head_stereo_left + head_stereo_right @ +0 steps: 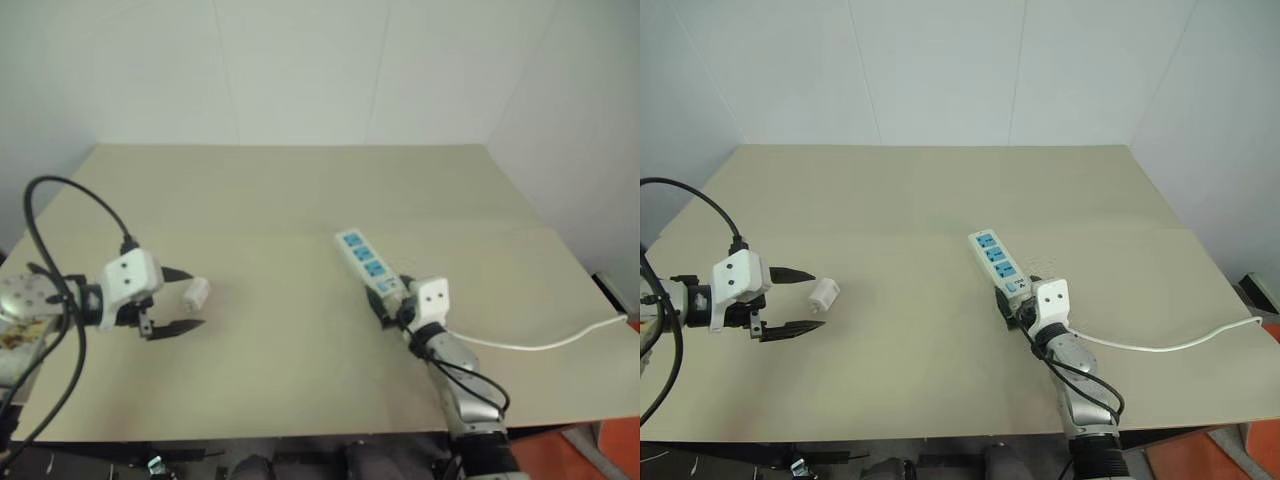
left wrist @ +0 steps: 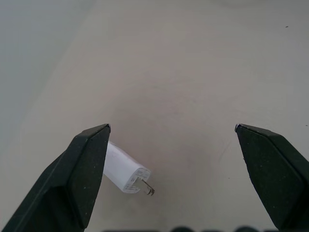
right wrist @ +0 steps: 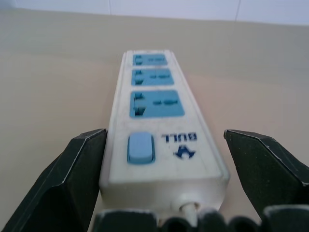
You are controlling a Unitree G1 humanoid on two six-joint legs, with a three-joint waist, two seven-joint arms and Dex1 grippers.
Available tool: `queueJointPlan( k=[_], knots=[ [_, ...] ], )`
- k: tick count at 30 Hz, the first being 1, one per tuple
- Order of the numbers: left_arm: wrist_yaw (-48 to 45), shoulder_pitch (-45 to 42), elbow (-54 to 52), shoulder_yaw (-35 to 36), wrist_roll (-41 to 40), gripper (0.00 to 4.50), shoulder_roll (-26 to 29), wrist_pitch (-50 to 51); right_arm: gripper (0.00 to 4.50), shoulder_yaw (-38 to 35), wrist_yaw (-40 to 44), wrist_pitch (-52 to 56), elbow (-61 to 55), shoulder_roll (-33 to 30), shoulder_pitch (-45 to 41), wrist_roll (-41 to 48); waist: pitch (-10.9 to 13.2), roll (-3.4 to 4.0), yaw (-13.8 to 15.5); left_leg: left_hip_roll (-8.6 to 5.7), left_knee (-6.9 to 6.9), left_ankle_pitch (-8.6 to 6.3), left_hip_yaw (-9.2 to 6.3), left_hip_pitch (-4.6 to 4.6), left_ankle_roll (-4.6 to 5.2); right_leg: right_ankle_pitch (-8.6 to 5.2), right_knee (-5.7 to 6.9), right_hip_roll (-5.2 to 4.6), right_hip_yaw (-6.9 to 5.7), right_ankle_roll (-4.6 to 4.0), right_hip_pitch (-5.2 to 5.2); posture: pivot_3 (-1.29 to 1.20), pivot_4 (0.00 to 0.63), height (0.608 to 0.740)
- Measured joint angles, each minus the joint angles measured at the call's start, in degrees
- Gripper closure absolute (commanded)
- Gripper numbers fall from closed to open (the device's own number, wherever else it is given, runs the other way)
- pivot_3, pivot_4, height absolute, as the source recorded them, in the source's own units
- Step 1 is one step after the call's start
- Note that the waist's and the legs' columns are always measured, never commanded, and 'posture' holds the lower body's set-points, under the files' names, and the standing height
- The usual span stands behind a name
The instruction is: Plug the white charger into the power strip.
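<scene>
My gripper will pull the power strip (image 1: 370,262) toward the middle of the table, and, as the white cord lies in a loose curve (image 1: 535,348), it will follow and straighten.
The white charger (image 1: 195,292) lies on the tan table (image 1: 280,200) at the left, its metal prongs showing in the left wrist view. My left gripper (image 1: 195,298) hovers over it, open, and the charger (image 2: 123,170) sits just beside one black finger (image 2: 84,174), with nothing held. The power strip (image 1: 365,262) lies right of centre, a white bar with three blue sockets. My right gripper (image 3: 164,137) is open, with one finger on each side of the strip's (image 3: 159,121) switch-and-cord end. One finger (image 3: 79,174) is close to the strip's side and the other stands only slightly apart.
The strip's thin white cord (image 1: 540,347) runs from its near end off to the table's right edge. White walls close the table in at the back and right. A black cable (image 1: 60,200) loops above my left arm.
</scene>
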Motion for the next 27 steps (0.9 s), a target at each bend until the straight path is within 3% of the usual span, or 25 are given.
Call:
queueJointPlan(
  k=[23, 27],
  knots=[
    [0.0, -1.2, 0.0, 0.0, 0.0, 0.0, 0.0, -0.1, 0.03, 0.0, 2.7, 1.2, 3.0, -0.7, -0.3, 2.8, 0.0, -0.01, -0.1, 0.0, 0.0, 0.0, 0.0, 0.08, 0.0, 0.0, 0.04, 0.01, 0.0, 0.0, 0.04, 0.0, 0.15, 0.74],
    [0.1, -1.2, 0.0, 0.0, 0.0, 0.0, 0.0, -0.1, 0.95, -0.3, 4.3, 1.1, 3.9, -1.0, -0.9, 4.4, 0.0, -0.01, -0.1, 0.01, 0.0, 0.0, 0.0, 0.09, 0.0, 0.0, 0.04, 0.01, 0.0, 0.0, 0.06, 0.0, 0.15, 0.74]
  ],
)
